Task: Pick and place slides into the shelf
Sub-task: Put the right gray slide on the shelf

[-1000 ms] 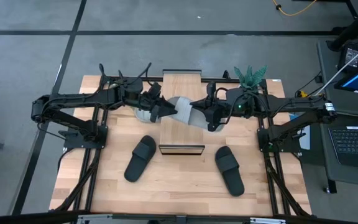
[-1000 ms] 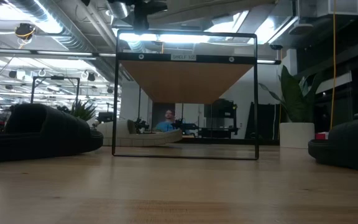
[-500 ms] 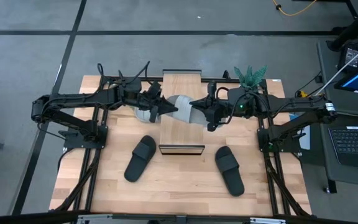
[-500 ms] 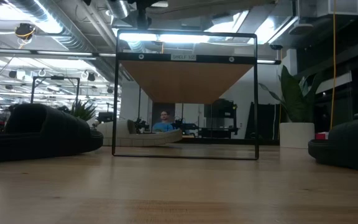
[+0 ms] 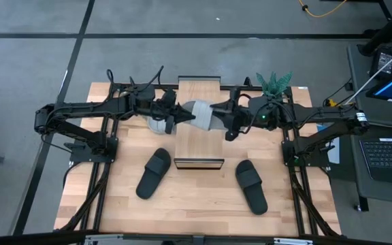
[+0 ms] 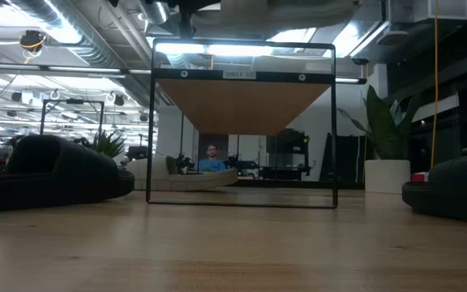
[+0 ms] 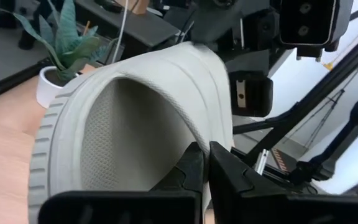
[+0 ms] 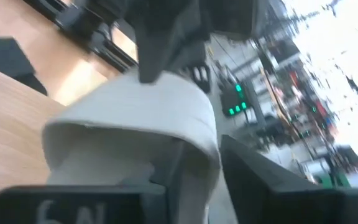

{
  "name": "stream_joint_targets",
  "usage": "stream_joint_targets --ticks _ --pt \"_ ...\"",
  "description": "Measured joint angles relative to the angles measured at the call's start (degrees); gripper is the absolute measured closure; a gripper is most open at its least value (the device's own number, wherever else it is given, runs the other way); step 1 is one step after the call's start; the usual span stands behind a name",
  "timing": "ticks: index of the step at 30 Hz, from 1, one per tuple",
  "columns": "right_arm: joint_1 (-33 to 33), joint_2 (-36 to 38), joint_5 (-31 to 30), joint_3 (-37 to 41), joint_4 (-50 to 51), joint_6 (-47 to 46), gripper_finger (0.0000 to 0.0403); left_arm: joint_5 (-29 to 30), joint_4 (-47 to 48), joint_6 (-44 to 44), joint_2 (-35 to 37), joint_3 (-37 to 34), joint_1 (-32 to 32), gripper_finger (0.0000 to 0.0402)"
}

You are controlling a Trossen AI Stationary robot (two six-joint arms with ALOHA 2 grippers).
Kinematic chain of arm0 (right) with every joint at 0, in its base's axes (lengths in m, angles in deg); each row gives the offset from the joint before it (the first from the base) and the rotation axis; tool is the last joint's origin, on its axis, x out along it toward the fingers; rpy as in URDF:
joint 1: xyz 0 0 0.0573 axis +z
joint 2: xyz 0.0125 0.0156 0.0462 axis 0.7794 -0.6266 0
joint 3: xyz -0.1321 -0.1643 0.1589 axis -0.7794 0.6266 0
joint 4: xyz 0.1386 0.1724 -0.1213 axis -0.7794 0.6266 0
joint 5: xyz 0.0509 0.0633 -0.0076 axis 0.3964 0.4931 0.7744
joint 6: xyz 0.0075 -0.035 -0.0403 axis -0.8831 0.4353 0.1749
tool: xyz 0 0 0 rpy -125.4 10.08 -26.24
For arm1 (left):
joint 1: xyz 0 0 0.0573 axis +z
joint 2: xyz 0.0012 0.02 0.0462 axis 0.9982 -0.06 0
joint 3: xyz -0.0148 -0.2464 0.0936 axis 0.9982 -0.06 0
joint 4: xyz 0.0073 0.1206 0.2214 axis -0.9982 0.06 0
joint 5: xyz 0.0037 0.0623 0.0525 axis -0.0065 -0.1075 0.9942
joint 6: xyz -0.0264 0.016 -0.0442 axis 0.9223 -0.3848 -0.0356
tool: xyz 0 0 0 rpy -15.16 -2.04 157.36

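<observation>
My right gripper's finger is under the strap [image 8: 129,112] that my left gripper is pinching. Next, my right gripper moves back out of the way before my left gripper puts the slide on the shelf [image 5: 199,87].
A light grey slide [image 5: 199,115] hangs above the wood top of the shelf [image 5: 199,146], between my two grippers. My left gripper [image 5: 180,117] comes from the table's left and is shut on it. My right gripper [image 5: 218,118] comes from the right and stands open, one finger [image 8: 174,167] under the strap and one [image 8: 253,177] outside it. A second grey slide [image 5: 156,125] lies on the table left of the shelf, partly under my left arm. Two black slides [image 5: 154,173] [image 5: 251,186] lie sole-down near the shelf's front end. My left gripper pinches the edge of the slide's ribbed strap [image 7: 221,132] between its two shut fingers, coming about level from the table's left. The slide is lifted clear above the shelf top. My right gripper: whether either finger touches the strap [image 8: 166,118] I cannot tell.
A small potted plant [image 5: 273,83] stands at the table's far right corner. A laptop [image 5: 390,153] sits on a stand beyond the right edge. In the low view the shelf's dark frame [image 6: 242,122] stands mid-table, with free tabletop in front of it.
My left gripper has shut on the grey slide's strap. My right gripper, which held the slide before, has opened. The slide has shifted slightly toward the table's far edge and stays above the shelf.
</observation>
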State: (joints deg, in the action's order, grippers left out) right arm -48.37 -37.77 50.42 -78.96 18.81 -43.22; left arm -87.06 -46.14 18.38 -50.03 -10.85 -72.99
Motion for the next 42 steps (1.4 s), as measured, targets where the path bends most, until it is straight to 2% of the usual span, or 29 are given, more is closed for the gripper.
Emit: stream_joint_targets --ticks 7,13,17,23,31,36,42 --pt "1.53 1.19 -2.18 -0.09 2.70 -2.02 0.0233 0.51 0.09 -1.33 -0.04 0.00 1.81 0.0400" --pt "3.45 3.40 -4.58 -0.09 6.72 -6.40 0.0230 0.39 0.08 -1.31 -0.02 0.00 4.45 0.0401" --pt "4.80 4.84 -5.11 -0.09 9.54 -10.09 0.0264 -0.84 0.09 0.42 -0.02 0.00 6.52 0.0401" --pt "6.97 6.42 -5.07 -0.09 12.93 -12.31 0.0387 -1.33 1.68 4.79 0.04 0.00 10.00 0.0401" --pt "8.26 6.49 -4.99 -0.09 14.83 -15.12 0.0397 -1.90 6.31 4.99 0.02 0.00 15.32 0.0401" --pt "8.77 6.47 -4.83 -0.04 17.57 -18.69 0.0399 -5.61 6.29 4.59 0.02 0.00 18.37 0.0401" --pt "9.39 6.38 -3.17 5.14 14.10 -20.47 0.0400 -7.92 6.07 2.99 -0.81 0.00 21.02 0.0401"
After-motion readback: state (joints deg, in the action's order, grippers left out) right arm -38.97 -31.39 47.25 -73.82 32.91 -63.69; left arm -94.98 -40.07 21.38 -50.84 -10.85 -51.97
